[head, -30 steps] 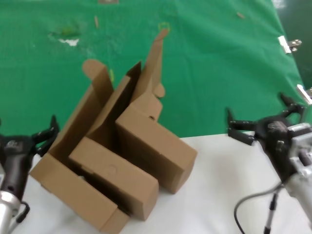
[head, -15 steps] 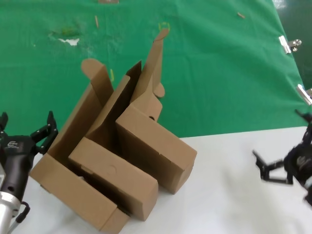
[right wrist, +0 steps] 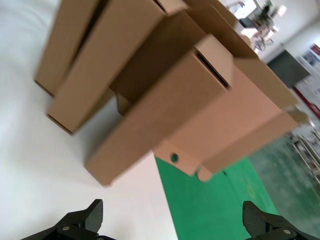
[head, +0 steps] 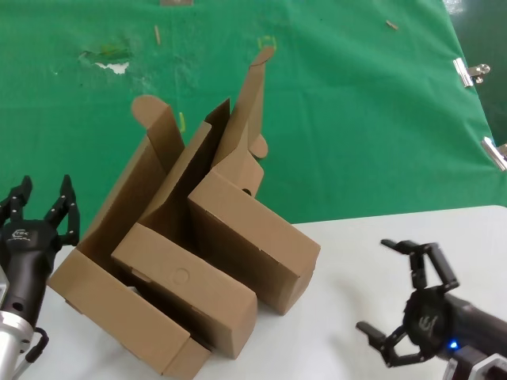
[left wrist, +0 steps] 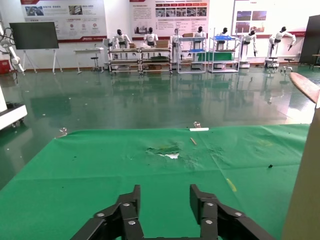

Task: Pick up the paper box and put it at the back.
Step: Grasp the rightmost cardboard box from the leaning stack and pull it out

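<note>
The other boxes [head: 181, 277] block my left gripper's way to the paper box, so my right gripper should take the paper box by its near end [head: 296, 290].
Three brown cardboard boxes lean together where the white table [head: 348, 253] meets the green cloth [head: 356, 119]. The paper box [head: 253, 237] is the right one, with a small round hole [right wrist: 174, 158] in its side wall and its lid standing up; it also shows in the right wrist view [right wrist: 200, 100]. My right gripper [head: 374, 286] is open wide and empty, low over the white table to the right of the boxes, and faces them [right wrist: 172, 210]. My left gripper [head: 43, 194] is open and empty beside the left box [head: 119, 309], facing the cloth [left wrist: 164, 192].
The cloth's torn whitish patch [head: 111, 63] lies at the far left, also in the left wrist view [left wrist: 170, 154]. Small tape scraps dot the cloth. Metal clips [head: 467, 73] hold its right edge. The middle box [head: 186, 289] sits between the other two.
My right gripper has swung from the cloth's edge at the right down to the table's front and turned toward the boxes. My left gripper has closed partway. The boxes have not moved.
</note>
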### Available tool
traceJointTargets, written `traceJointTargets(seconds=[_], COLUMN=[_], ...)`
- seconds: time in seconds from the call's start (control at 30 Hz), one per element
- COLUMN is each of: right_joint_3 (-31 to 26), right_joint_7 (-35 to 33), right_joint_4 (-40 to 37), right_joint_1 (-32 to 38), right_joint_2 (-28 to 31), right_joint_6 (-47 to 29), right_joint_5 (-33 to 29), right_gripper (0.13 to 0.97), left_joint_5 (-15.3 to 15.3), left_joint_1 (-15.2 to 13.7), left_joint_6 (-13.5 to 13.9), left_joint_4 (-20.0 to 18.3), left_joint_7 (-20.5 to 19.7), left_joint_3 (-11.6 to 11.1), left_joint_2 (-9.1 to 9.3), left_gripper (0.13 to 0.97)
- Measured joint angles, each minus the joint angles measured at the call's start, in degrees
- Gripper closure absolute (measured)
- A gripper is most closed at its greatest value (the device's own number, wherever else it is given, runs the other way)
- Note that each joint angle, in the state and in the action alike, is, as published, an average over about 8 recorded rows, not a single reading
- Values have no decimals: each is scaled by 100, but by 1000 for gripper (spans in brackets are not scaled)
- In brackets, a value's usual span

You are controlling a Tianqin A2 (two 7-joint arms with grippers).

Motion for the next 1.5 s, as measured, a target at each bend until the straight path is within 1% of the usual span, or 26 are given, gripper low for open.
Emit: traceJointTargets(seconds=[0.23,0.27,0.47,0.53,0.67,0.73,0.87,0.93,1.13,1.17,1.43,1.47,1.5], right_joint_3=[-455,-518,-840,-922,-1046,-1091,-1153,-1175,-1236,-1248,-1356,-1368,-1379], right_joint_7=[12,35,200,250,331,364,421,444,468,467,483,488,493], right_joint_4=[-44,-51,-101,-127,-194,-223,-252,-257,-289,-296,-343,-347,-349], right_joint_1=[151,181,361,416,517,561,625,648,699,706,739,741,743], right_joint_2=[103,107,120,119,111,106,96,90,63,58,16,13,11], right_joint_6=[-161,-175,-235,-242,-232,-213,-144,-102,32,55,172,178,181], right_joint_5=[3,7,42,54,75,80,76,69,26,17,-28,-28,-27], right_gripper=[134,136,148,169,211,232,232,270,383,383,595,595,618], left_joint_5=[0,0,0,0,0,0,0,0,0,0,1,2,2], left_joint_1=[0,0,0,0,0,0,0,0,0,0,0,0,0], left_joint_6=[0,0,0,0,0,0,0,0,0,0,0,0,0], left_joint_4=[0,0,0,0,0,0,0,0,0,0,0,0,0], left_joint_7=[0,0,0,0,0,0,0,0,0,0,0,0,0], left_joint_3=[0,0,0,0,0,0,0,0,0,0,0,0,0], left_joint_2=[0,0,0,0,0,0,0,0,0,0,0,0,0], left_gripper=[780,780,871,901,901,914,941,954,956,956,957,957,957])
